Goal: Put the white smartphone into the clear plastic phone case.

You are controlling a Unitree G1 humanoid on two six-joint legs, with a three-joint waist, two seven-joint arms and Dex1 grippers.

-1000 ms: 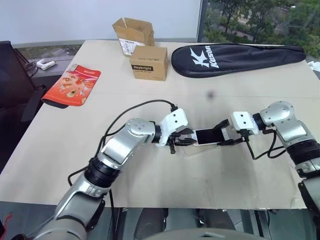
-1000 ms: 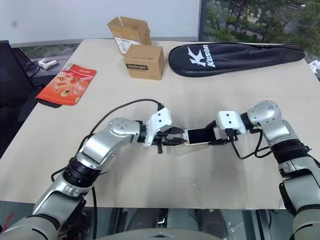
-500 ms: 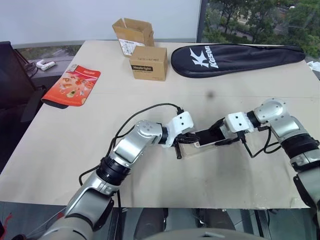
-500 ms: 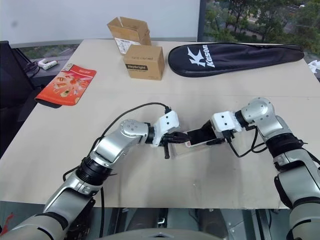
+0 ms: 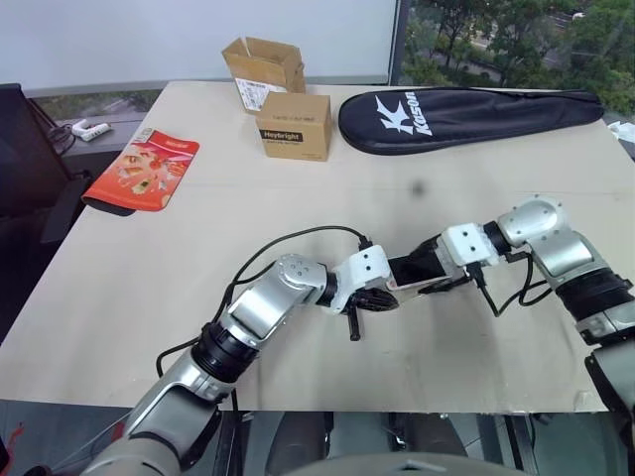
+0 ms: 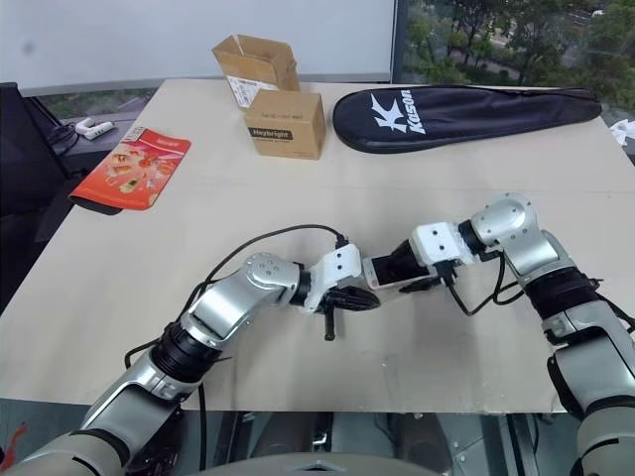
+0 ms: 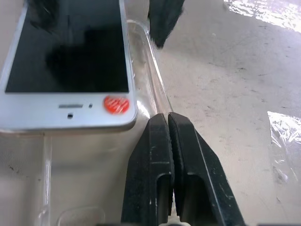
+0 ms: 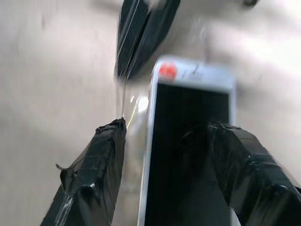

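Note:
The white smartphone sits crooked beside the clear case's rim (image 7: 157,75), so my right gripper should take the smartphone's end opposite the red dot and square it up.
The white smartphone (image 5: 412,273) has a dark screen and a red dot at its near end (image 7: 115,104). My right gripper (image 5: 435,275) holds it across its width, tilted above the table, one finger (image 8: 94,174) on each side. The phone's free end lies over the clear plastic phone case (image 7: 146,70), whose raised rim runs beside the phone. My left gripper (image 7: 167,117) is shut, its two black fingertips pinched on that rim. In the head views the left gripper (image 6: 355,297) sits just below the phone's end, near the table's middle.
At the back of the table (image 5: 119,297) stand a shut cardboard box (image 5: 295,124) and an open one (image 5: 263,61). A black racket bag (image 5: 466,114) lies back right, a red packet (image 5: 144,169) back left. A black cable (image 5: 288,243) loops over my left arm.
My left gripper has shut and moved right and down onto the case's rim. The right gripper has moved leftward over the phone, whose end already lay over the case.

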